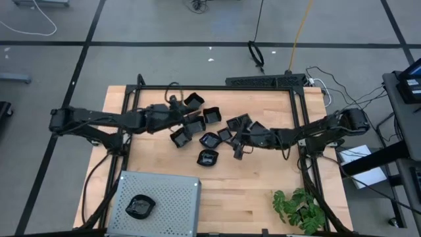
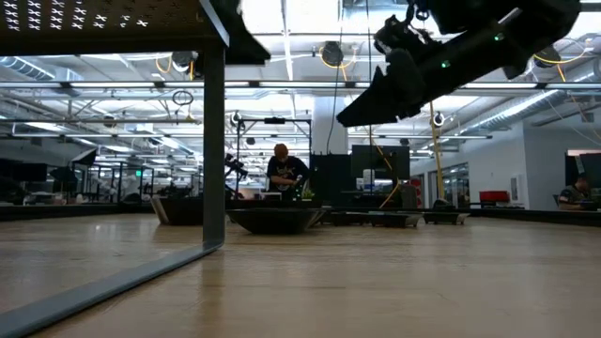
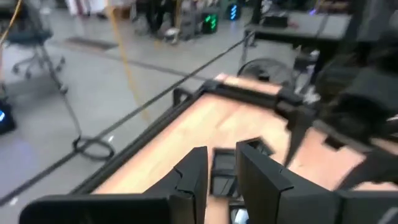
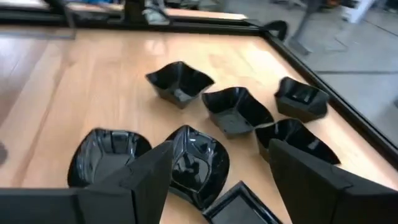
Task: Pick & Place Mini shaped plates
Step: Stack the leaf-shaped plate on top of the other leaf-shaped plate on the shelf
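Note:
The rounded plate [image 1: 210,139] sits open side up in line with my right gripper's open fingers, so I keep descending until they straddle its near rim [image 4: 190,197], then close.
Several glossy black mini shaped plates [image 1: 212,116] lie clustered on the middle of the wooden table, resting on their bases. One more plate [image 1: 139,206] sits in the grey perforated tray [image 1: 171,197] at the near left corner. My left gripper [image 1: 187,120] reaches in from the left over the cluster's left side, its fingers slightly apart and holding nothing [image 3: 224,167]. My right gripper [image 4: 221,148] is open and hovers above the right side of the cluster [image 1: 238,148], raised clear of the table in the low view [image 2: 362,113]. A rounded plate [image 4: 196,162] lies under its gap. My left gripper holds nothing; the dark plates seen [image 3: 222,177] through the narrow gap between its two fingers [image 3: 194,174] lie on the table beyond. The picture is blurred.
A black frame [image 1: 217,87] runs along the table's far and side edges. A green plant [image 1: 299,207] stands at the near right corner. The tray's leg [image 2: 214,150] rises close by on the near left. Bare wood lies between tray and plant. A person [image 2: 282,169] stands far behind.

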{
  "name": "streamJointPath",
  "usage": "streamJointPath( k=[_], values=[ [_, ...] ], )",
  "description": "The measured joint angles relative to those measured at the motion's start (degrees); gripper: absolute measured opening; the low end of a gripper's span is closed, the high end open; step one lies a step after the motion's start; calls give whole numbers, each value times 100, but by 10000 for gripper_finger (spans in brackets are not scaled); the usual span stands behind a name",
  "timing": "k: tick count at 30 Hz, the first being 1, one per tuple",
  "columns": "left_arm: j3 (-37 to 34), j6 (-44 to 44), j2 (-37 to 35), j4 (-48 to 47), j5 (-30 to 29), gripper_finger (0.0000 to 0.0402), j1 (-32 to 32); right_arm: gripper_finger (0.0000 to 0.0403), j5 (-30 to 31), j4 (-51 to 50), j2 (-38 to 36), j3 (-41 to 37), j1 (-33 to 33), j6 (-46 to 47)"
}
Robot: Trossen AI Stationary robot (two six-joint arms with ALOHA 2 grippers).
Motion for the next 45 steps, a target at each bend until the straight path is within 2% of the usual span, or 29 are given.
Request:
streamJointPath(
  k=[3, 6, 12, 17, 26, 39, 45],
  values=[
    [-10, -220, 342, 102, 426, 102, 209, 254, -346, -210, 301, 174, -151, -350],
    [-4, -78, 608, 646, 765, 145, 231, 254, -600, -474, 735, 452, -181, -382],
    [-4, 661, 519, 854, 405, 252, 221, 254, -597, -1057, 1644, 1128, -63, -867],
    [-4, 1182, 300, 874, 365, 299, 263, 254, -602, -1219, 2054, 1383, -46, -1054],
    [-4, 967, 279, 847, 243, 304, 282, 243, -601, -1101, 2470, 1440, -48, -1451],
    [-4, 747, 279, 742, 260, 299, 42, 153, -595, -1326, 2493, 1446, -20, -1379],
    [-4, 621, 279, 603, 258, 305, -104, 102, -598, -1405, 2489, 1446, -20, -1017]
  ],
)
